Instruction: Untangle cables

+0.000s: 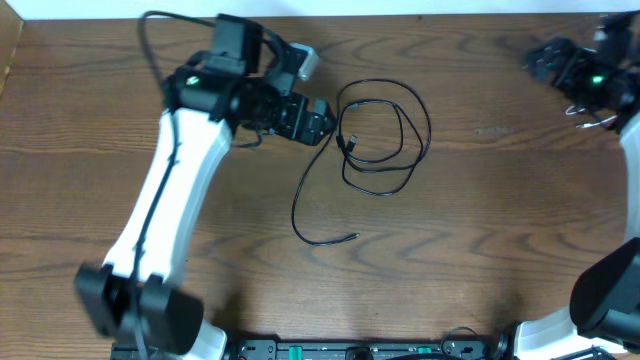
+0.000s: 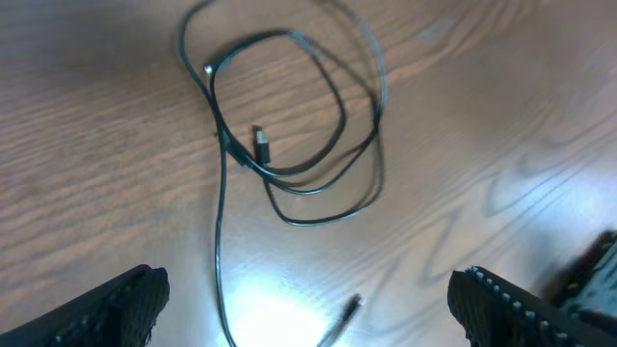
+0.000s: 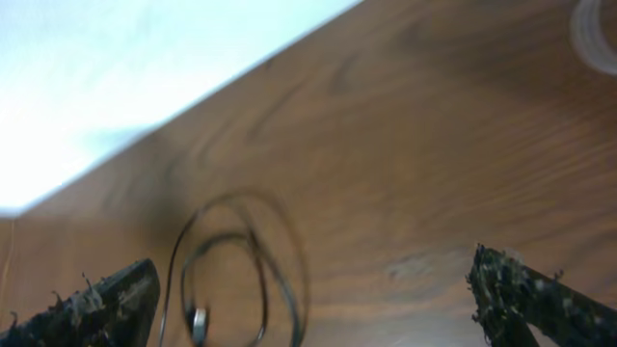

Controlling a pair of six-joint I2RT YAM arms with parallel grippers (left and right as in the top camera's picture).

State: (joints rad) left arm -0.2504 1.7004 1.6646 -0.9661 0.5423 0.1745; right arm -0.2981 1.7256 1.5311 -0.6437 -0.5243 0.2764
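Note:
I can see the black cable's tail leave the overlapping loops [image 1: 322, 151] under my left gripper, a long way from my right gripper, so next my left gripper lifts the black cable there [image 1: 335, 128] first.
The black cable [image 1: 385, 135] lies in loose overlapping loops at the table's centre. One plug [image 2: 262, 146] rests inside the loops, and a long tail runs to the other plug [image 1: 352, 236] nearer the front. My left gripper [image 1: 328, 118] hovers just left of the loops, open and empty, with the tail passing below its fingers [image 2: 125, 304]. A thin pale cable [image 1: 592, 117] sits in small loops at the far right, beside the right arm. My right gripper [image 1: 542, 62] is open above the back right corner. Below it, a blurred looped cable [image 3: 236, 270] lies on the wood.
The table's back edge [image 3: 241, 72] runs close behind the right gripper. A blurred white ring [image 3: 598, 29] shows at the top right of the right wrist view. The left arm [image 1: 170, 200] stretches diagonally across the left side of the table.

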